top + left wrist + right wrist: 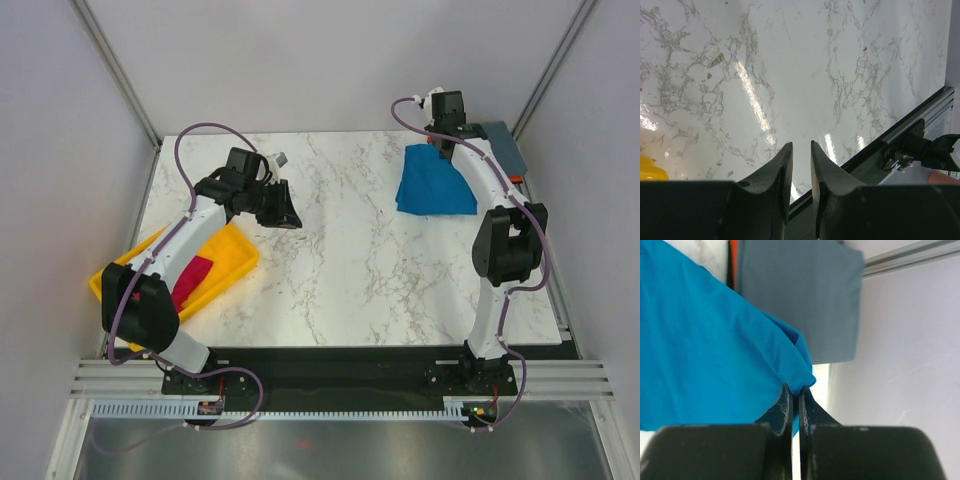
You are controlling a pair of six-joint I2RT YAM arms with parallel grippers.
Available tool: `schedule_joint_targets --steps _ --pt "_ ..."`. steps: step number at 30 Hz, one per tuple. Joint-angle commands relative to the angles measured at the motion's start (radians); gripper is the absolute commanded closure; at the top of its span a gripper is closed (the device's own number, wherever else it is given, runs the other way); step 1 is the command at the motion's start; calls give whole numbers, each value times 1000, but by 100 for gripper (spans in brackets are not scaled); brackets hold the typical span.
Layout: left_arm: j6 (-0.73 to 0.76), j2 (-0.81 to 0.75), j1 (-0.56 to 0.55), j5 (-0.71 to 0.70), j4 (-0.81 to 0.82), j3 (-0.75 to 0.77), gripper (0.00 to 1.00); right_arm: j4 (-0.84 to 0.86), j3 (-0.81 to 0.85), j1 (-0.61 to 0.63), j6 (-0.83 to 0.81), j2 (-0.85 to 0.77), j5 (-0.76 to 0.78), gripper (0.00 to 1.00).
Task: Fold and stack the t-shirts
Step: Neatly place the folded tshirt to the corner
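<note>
I should keep pulling the bright blue t-shirt (432,185) across with my right gripper until it covers the stack, because it hangs smooth and overlaps the slate grey-blue t-shirt (506,150).
The bright blue t-shirt (436,186) (705,340) hangs folded from my right gripper over the table's far right. My right gripper (436,143) (796,392) is shut on the bright blue t-shirt's lifted edge, pinching a fold of blue cloth. Just beyond it the slate grey-blue t-shirt (504,146) (800,290) lies flat in the far right corner, over a thin strip of the orange t-shirt (516,178) (732,260). The magenta-red t-shirt (190,281) sits in the yellow tray. My left gripper (284,212) (801,145) hovers over bare marble left of centre, its jaws nearly together with nothing between them.
The yellow plastic tray (236,243) (650,170) overhangs the table's left edge beneath the left arm. Grey walls and metal frame posts close in on both sides and the back. The table's near edge has a black rail (920,115).
</note>
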Motion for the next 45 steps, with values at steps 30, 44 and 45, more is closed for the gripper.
schedule_joint_targets --steps 30,44,45 --pt "20 -40 4 47 31 -5 72 363 150 -116 -354 40 82 100" --pt "20 -44 4 42 36 -13 72 469 144 -136 -423 70 59 100" --pt "20 -43 4 41 36 -13 72 472 150 -134 -426 78 59 100"
